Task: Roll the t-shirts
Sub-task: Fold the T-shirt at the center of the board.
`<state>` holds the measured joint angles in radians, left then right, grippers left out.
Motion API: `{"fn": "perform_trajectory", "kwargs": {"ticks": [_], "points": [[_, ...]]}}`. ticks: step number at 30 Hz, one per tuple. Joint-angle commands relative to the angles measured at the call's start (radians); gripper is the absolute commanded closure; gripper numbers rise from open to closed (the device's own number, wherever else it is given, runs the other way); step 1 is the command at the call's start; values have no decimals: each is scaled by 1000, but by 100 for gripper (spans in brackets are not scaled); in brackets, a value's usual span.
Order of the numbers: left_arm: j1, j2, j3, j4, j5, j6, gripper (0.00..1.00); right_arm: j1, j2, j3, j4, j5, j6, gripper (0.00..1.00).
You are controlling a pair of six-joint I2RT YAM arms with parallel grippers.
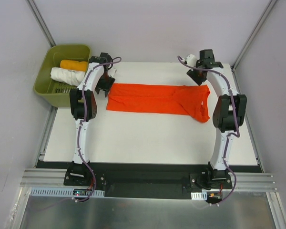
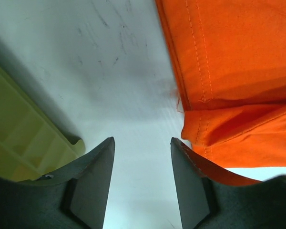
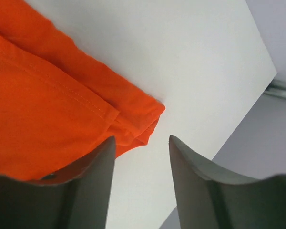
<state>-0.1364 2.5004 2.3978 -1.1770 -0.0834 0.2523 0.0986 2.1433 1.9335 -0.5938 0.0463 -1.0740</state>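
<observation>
The hemmed fold (image 2: pixel 212 129) lies at a slant over the lower layer. My left gripper should therefore grip the lower layer's near corner (image 2: pixel 200 152) and pull it toward me before the rolling starts.
A red-orange t-shirt (image 1: pixel 159 98) lies folded into a long strip across the far half of the white table. My left gripper (image 1: pixel 105 83) is open and empty just off the strip's left end; in the left wrist view (image 2: pixel 142 143) the shirt's hemmed corner (image 2: pixel 229 86) lies to the right of the jaws. My right gripper (image 1: pixel 199 74) is open and empty at the strip's far right corner; in the right wrist view (image 3: pixel 142 140) the shirt's corner (image 3: pixel 62 109) lies ahead of the gap between the jaws. A rolled white t-shirt (image 1: pixel 67 75) and a rolled yellow-orange t-shirt (image 1: pixel 73 65) lie in the bin.
A green plastic bin (image 1: pixel 47 90) stands off the table's far left corner; its wall shows in the left wrist view (image 2: pixel 24 143). The table's right edge (image 3: pixel 243 114) runs close to my right gripper. Grey walls enclose the table.
</observation>
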Motion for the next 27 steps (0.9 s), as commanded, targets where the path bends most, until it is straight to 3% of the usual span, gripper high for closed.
{"fn": "perform_trajectory", "kwargs": {"ticks": [1,7,12,21,27], "points": [[-8,-150,-70,-13,8,-24,48,-17,-164,-40,-46,31,153,43],[-11,-256,-314,-18,212,-22,46,-28,-350,-287,-195,-174,241,41],[-11,-224,-356,-18,258,-47,46,-54,-390,-461,-258,-255,246,40],[-11,-143,-315,-19,263,-41,48,-95,-319,-473,-324,-289,184,41],[-15,-117,-321,-19,266,-35,55,-96,-266,-467,-356,-306,163,41]]}}
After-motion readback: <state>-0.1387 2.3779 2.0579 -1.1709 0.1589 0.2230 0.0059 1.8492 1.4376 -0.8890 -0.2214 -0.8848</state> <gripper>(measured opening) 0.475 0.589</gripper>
